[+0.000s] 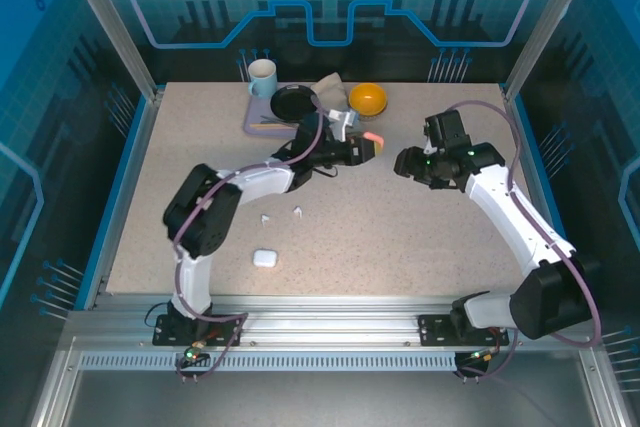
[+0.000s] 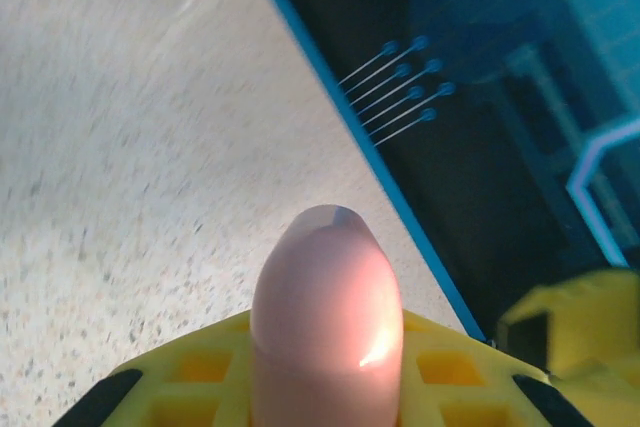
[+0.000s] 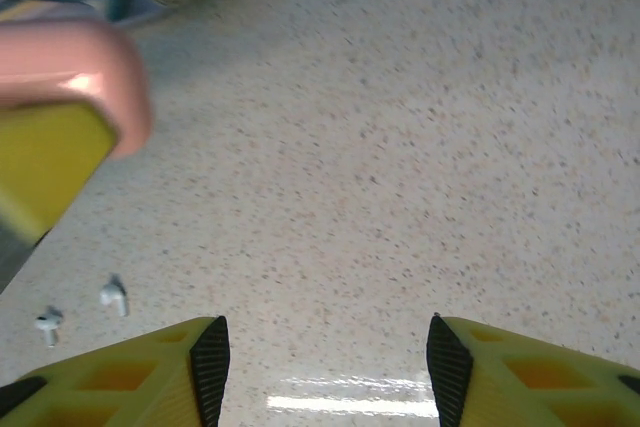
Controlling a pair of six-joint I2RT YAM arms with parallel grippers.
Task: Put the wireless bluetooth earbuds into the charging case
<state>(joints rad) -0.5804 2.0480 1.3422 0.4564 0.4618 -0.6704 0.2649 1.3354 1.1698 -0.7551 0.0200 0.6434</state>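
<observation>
I should go on lowering the pink case (image 1: 373, 137) with my left gripper until it touches down, because open tabletop (image 1: 378, 172) is below it, clear of the earbuds and white charging case.
My left gripper (image 1: 365, 147) is shut on a salmon-pink charging case (image 1: 373, 141), held above the table's middle back. The left wrist view has that case (image 2: 325, 307) standing closed between the yellow fingers (image 2: 190, 377). My right gripper (image 1: 403, 162) hovers just right of it, open and empty (image 3: 327, 367). In the right wrist view the pink case (image 3: 75, 67) sits at the upper left. Two white earbuds (image 1: 298, 212) (image 1: 266, 218) lie loose on the table, seen small in the right wrist view as one earbud (image 3: 113, 295) and another (image 3: 47, 323). A white charging case (image 1: 264, 258) rests closed near the front.
At the back stand a lavender tray (image 1: 256, 125) with a mug (image 1: 262, 77) and a black dish (image 1: 293, 103), a crumpled cloth (image 1: 330, 90) and an orange bowl (image 1: 367, 99). A blue rim (image 2: 400, 207) bounds the table.
</observation>
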